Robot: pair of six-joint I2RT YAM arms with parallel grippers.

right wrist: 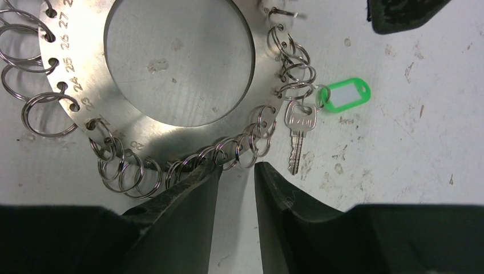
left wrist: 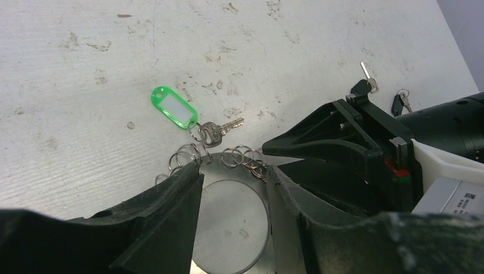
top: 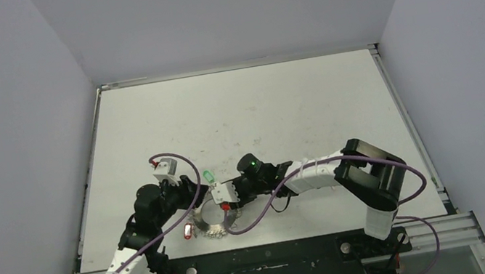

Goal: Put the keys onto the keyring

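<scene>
My right gripper needs to move back, as it is empty among the split rings (right wrist: 229,149) of the keyring lying flat. My left gripper should lift the keyring's band (right wrist: 220,132) meanwhile.
The keyring (right wrist: 85,74) is a flat grey metal disc with a big centre hole and several small split rings along its rim, lying near the table's front edge (top: 214,226). A green tag (right wrist: 342,96) and a silver key (right wrist: 298,130) hang from one split ring. In the left wrist view, two black-headed keys (left wrist: 362,87) (left wrist: 398,104) lie on the table beyond the right gripper's body. My left gripper (left wrist: 233,170) stands open over the keyring (left wrist: 231,222), one finger above the band on each side of the hole. My right gripper (right wrist: 238,166) is narrowly open at the disc's rim, nothing between its fingers, and its left finger (right wrist: 200,188) touches the split rings.
Purple cables (top: 189,166) loop from both wrists above the work spot. A metal rail (top: 266,257) runs along the near table edge just in front of the keyring. Grey walls close in the table (top: 236,116) on three sides.
</scene>
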